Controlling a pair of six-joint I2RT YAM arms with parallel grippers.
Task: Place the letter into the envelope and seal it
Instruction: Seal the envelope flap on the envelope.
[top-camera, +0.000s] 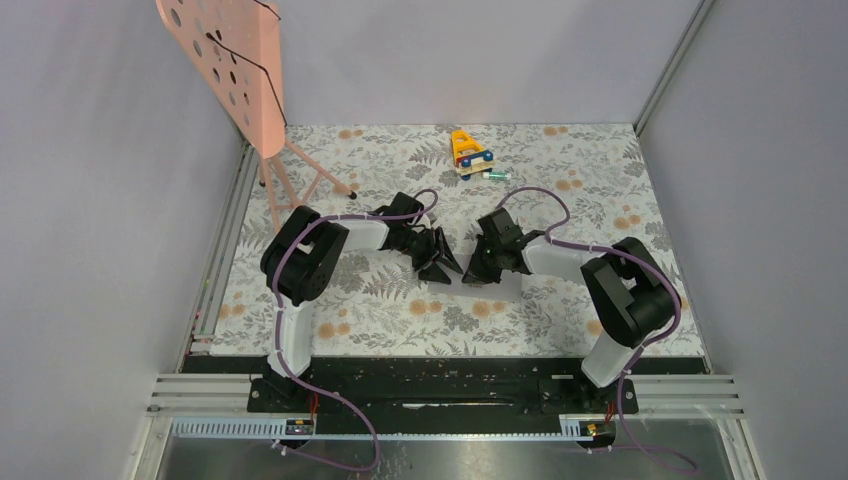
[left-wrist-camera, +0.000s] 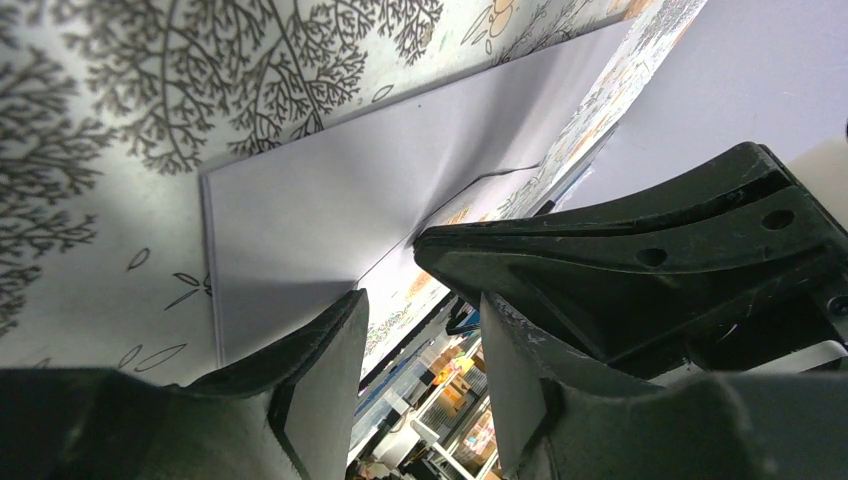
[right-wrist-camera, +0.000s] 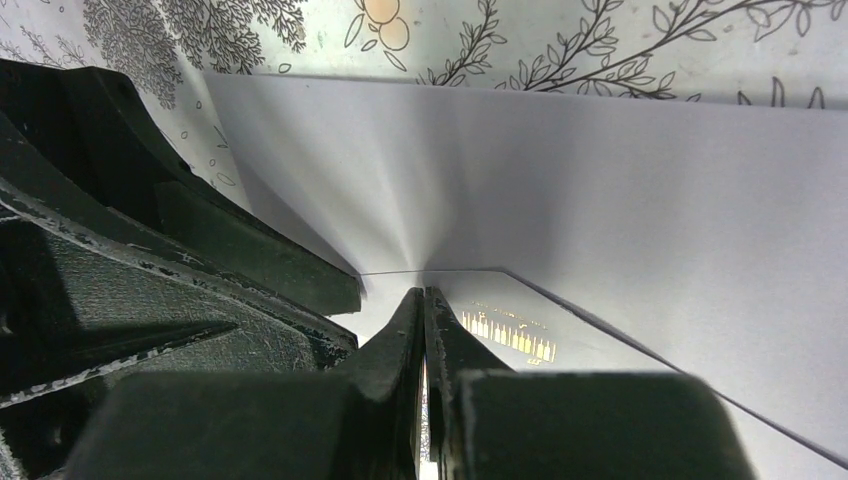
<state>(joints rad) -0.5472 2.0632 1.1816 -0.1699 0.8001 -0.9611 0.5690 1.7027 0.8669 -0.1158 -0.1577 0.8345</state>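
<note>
The envelope flap's slanting edge is slightly up on the side away from my left gripper. My right gripper should slide back along the flap and press it down.
The grey-lilac envelope lies flat on the floral table, and both grippers meet over it at mid-table. My left gripper is open, its pads on either side of an empty gap just past the envelope's near edge. My right gripper is shut, its tips pressed against the envelope where a fold line runs. Beside those tips lies a pale panel with small gold print. I cannot tell whether this is the letter or part of the envelope. From above, the left gripper and right gripper nearly touch and hide most of the envelope.
A yellow toy car and a small teal item sit at the back of the table. A pink perforated stand rises at the back left on thin legs. Grey walls close in both sides.
</note>
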